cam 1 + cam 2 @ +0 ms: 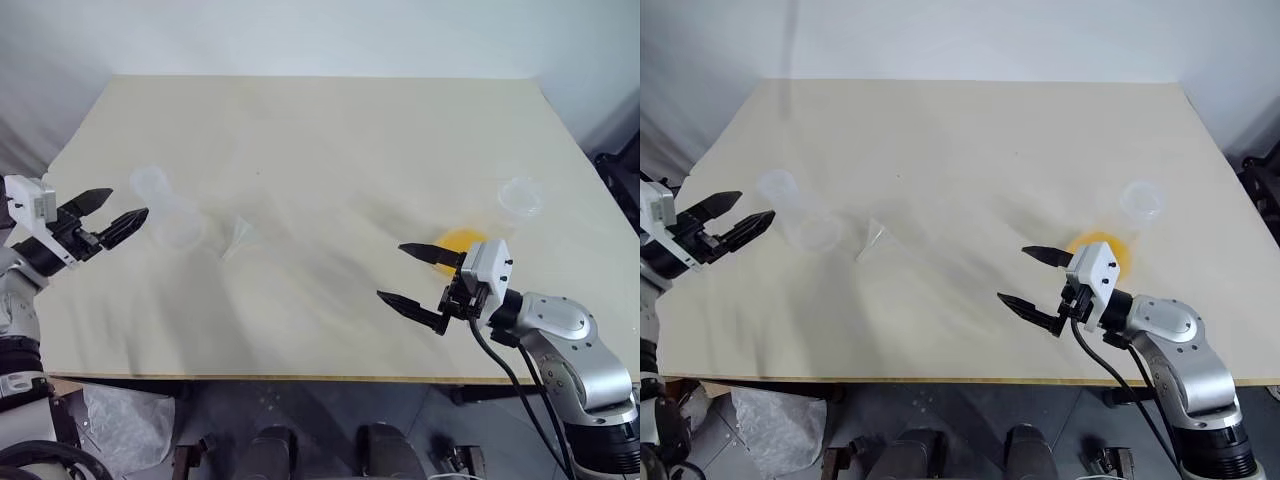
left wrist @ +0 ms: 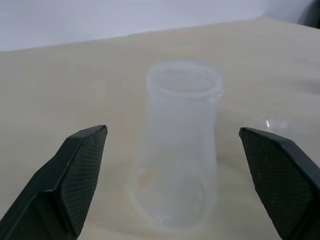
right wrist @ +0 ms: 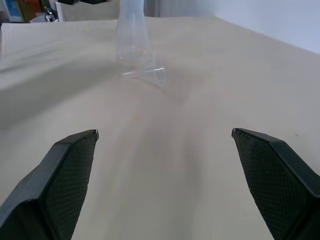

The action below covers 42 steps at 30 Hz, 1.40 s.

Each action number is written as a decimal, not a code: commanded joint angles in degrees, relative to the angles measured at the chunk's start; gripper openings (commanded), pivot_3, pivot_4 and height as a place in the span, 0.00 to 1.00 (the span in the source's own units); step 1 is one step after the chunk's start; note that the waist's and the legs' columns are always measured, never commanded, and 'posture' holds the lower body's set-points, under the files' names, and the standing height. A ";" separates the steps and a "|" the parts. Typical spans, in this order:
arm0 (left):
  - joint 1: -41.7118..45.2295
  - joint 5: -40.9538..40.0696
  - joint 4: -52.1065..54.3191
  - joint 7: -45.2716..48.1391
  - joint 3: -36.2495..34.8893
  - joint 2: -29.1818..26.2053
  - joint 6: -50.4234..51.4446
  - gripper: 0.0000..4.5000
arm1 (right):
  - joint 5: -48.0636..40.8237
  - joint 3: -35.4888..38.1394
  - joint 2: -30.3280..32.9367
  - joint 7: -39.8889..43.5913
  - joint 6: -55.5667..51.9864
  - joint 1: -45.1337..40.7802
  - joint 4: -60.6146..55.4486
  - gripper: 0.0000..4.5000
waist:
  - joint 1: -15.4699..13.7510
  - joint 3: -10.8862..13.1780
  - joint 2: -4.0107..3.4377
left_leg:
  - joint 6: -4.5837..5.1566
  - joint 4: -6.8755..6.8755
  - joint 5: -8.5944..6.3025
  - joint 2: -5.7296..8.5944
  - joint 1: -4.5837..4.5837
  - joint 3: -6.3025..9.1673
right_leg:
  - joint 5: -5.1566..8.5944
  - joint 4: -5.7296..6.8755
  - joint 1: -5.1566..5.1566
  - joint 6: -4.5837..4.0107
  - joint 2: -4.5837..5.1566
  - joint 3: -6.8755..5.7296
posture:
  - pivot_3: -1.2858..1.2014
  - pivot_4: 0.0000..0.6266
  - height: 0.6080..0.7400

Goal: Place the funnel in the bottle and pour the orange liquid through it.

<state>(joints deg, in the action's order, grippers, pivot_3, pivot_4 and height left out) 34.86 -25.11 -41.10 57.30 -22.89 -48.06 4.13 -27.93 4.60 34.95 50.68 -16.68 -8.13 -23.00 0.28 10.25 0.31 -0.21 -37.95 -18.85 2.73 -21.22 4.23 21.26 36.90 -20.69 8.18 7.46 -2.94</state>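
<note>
I should keep my right gripper waiting while my left gripper brings the bottle (image 1: 171, 212) to the middle of the tabletop (image 1: 350, 278), because the bottle is far from the larger clear flask.
The bottle (image 1: 168, 212), a small clear flask, stands at the table's left; the left wrist view has it (image 2: 180, 150) straight ahead between the fingers (image 2: 75, 175). My left gripper (image 1: 128, 203) is open just left of it, not touching. The clear funnel (image 1: 238, 238) lies on its side on the table, right of the bottle. Orange liquid (image 1: 462, 242) sits in the bottom of a larger clear flask (image 1: 518, 200) at the right. My right gripper (image 1: 390, 271) hovers open and empty in front of that flask, pointing left toward the funnel (image 3: 147, 75).
The pale tabletop (image 1: 330, 140) stretches wide behind and between the objects. Its front edge (image 1: 300, 378) runs just below both grippers. Black cables (image 1: 520, 390) hang from the right arm below the table edge.
</note>
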 commanded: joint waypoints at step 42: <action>13.03 2.67 11.35 5.87 7.24 3.94 6.33 0.52 | -4.41 2.35 2.71 1.55 -1.58 0.97 -3.23 1.00 | -0.01 0.11 0.20 | 0.07 -0.10 -0.04 0.05 -0.09 0.08 | -0.05 0.14 -0.02 0.09 0.05 -0.09 | 0.52 0.24 1.00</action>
<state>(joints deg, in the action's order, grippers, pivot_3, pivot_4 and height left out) 48.41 -20.55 -35.52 63.79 -16.07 -44.56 7.72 -30.84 5.34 37.12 51.26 -18.78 -7.26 -24.52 0.27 10.36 0.51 -0.14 -38.05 -18.89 2.78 -21.31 4.31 21.21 37.04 -20.70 8.27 7.51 -3.01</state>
